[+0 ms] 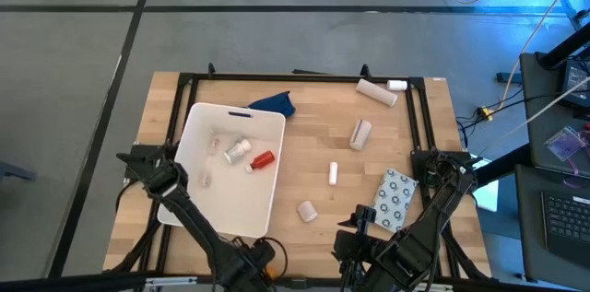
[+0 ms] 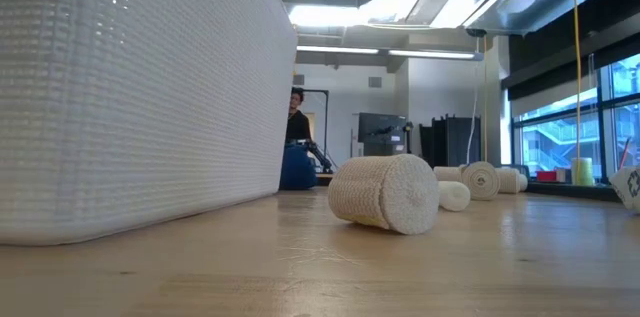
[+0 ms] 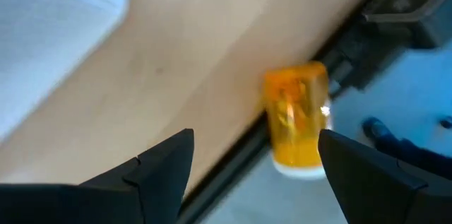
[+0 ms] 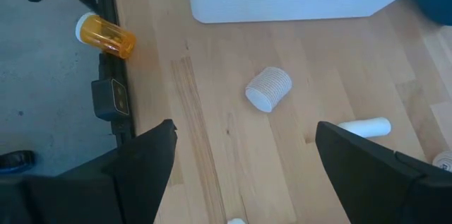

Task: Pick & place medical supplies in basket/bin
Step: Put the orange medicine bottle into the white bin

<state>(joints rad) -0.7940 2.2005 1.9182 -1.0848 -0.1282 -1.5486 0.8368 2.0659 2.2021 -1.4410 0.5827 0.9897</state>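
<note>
My left gripper should move over and center on the bottle's body (image 3: pixel 296 128) before it closes, because the orange pill bottle on the frame (image 3: pixel 296 97) rail is in line with one of my left gripper's fingers.
An orange pill bottle (image 3: pixel 296 118) with a white cap lies on its side across the black frame rail at the table's near edge; the right wrist view shows this orange pill bottle (image 4: pixel 106 35) too. My left gripper (image 3: pixel 254 160) hovers above it, open, pointing down, fingers clear of it. My right gripper (image 4: pixel 244 153) waits open above the near right of the table, over a beige roll (image 4: pixel 268 88) and a white tube (image 4: pixel 364 126). The white bin (image 1: pixel 198 126) stands at the left, with a white bottle (image 1: pixel 238 149) and a red bottle (image 1: pixel 263 159) inside.
A blue cloth (image 1: pixel 274 103) lies behind the bin. Two beige rolls (image 1: pixel 376 92) (image 1: pixel 360 133) lie at the far right, and a dotted packet (image 1: pixel 396 198) at the near right. A black frame (image 1: pixel 295 77) borders the table. A person (image 2: pixel 296 117) stands far behind.
</note>
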